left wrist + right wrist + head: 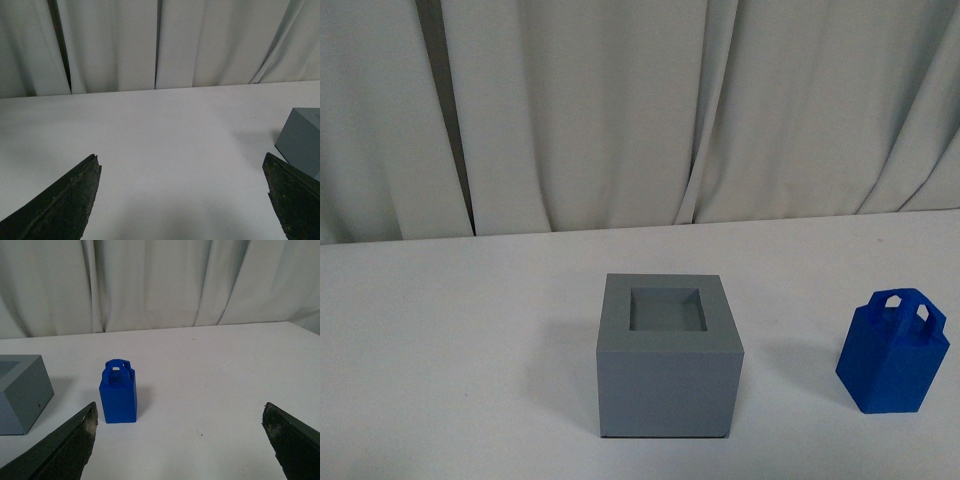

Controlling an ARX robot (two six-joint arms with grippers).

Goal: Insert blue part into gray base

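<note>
The blue part is taller than the gray base (24, 396), so I expect its handle and upper body (118, 374) to stay above the gray base's hollow when I lower the blue part in.
The gray base (668, 358) stands on the white table at the middle front, its square recess facing up and empty. The blue part (894, 351) stands upright to its right, handle up, apart from it. Neither arm shows in the front view. My left gripper (181, 162) is open over bare table, with the gray base's corner (302, 141) just beyond one fingertip. My right gripper (180, 410) is open and empty. In the right wrist view the blue part (118, 393) stands ahead near one fingertip (75, 440), with the gray base (21, 392) to the left of it.
A white table (450, 340) runs back to a pale pleated curtain (620, 110) that closes off the far side. Bare table surface lies to the left of the gray base.
</note>
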